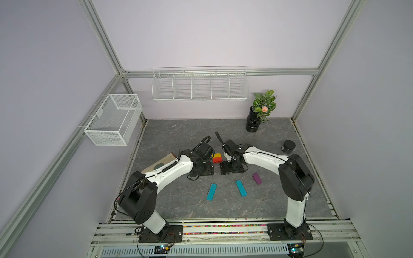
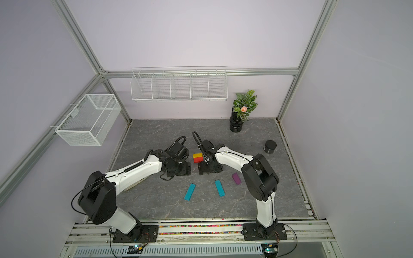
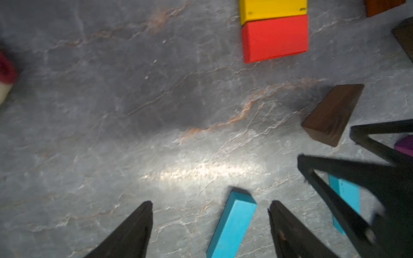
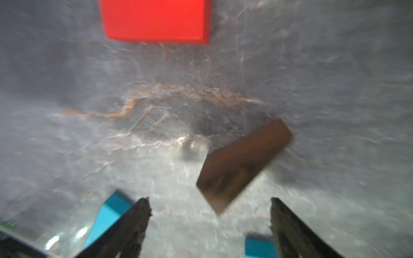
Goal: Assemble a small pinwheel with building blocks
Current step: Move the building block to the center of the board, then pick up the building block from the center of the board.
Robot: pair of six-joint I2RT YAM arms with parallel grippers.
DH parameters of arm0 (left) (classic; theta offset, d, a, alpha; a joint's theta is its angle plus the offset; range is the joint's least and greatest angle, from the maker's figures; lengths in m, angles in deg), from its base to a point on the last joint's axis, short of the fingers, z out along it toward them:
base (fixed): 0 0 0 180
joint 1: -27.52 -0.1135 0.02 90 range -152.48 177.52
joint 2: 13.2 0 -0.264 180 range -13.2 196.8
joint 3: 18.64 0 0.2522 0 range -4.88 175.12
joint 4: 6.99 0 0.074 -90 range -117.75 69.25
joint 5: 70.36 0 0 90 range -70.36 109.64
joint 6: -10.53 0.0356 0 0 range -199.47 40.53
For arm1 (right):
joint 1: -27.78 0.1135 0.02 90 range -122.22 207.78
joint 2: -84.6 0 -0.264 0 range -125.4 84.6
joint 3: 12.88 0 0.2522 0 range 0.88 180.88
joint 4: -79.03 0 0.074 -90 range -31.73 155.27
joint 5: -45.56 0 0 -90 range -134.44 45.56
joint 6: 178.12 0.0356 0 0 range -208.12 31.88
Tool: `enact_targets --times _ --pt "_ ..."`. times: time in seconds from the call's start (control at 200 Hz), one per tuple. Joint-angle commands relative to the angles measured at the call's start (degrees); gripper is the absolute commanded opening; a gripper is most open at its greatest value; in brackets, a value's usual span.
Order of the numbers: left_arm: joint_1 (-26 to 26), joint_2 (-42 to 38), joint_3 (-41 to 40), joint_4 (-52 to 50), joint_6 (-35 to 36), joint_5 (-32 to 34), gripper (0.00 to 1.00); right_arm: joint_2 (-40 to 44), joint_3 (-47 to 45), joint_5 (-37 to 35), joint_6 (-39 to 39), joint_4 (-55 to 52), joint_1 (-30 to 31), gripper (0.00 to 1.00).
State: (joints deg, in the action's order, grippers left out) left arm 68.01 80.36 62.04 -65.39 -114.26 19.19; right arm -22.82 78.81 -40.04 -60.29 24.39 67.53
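Note:
The brown wedge (image 4: 243,165) is under my right gripper, so my right gripper should move back and my left gripper should take the wedge to the red block's glove side.
A yellow block (image 1: 216,155) and a red block (image 1: 217,159) lie side by side mid-table, forming the pinwheel's square centre. In the left wrist view a brown wedge (image 3: 333,114) lies loose on the table beside the red block (image 3: 276,38). Two teal bars (image 1: 211,191) (image 1: 241,187) and a purple wedge (image 1: 257,178) lie nearer the front. My left gripper (image 3: 211,203) is open above the table, holding nothing, with a teal bar (image 3: 232,225) below it. My right gripper (image 4: 210,201) is open and empty, the brown wedge (image 4: 243,165) just ahead of its fingers.
A black round jar (image 1: 288,146) and a black vase with a plant (image 1: 254,121) stand at the back right. A beige flat object (image 1: 161,164) lies under the left arm. Wire baskets (image 1: 114,119) (image 1: 200,86) hang on the walls. Two more brown pieces (image 3: 384,6) (image 3: 405,42) show in the left wrist view.

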Motion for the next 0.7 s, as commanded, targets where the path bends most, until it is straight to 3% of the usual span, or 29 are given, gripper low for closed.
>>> enact_targets --times 0.0,0.17,0.455,0.695 --pt "-0.2 4.6 6.2 -0.5 4.7 -1.6 0.84 7.4 -1.2 1.1 0.9 -0.4 -3.7 0.93" --pt "1.5 13.6 17.4 -4.1 9.6 -2.2 0.84 13.9 -3.5 -1.1 -1.7 -4.0 -10.4 0.95" --pt "8.0 29.6 37.2 -13.7 15.3 -1.2 0.82 21.7 -11.1 1.9 -2.9 -3.1 -20.8 0.95" --pt "8.7 33.6 39.6 -14.7 13.3 1.7 0.69 24.9 -14.1 3.7 -4.2 -3.2 -24.6 0.95"
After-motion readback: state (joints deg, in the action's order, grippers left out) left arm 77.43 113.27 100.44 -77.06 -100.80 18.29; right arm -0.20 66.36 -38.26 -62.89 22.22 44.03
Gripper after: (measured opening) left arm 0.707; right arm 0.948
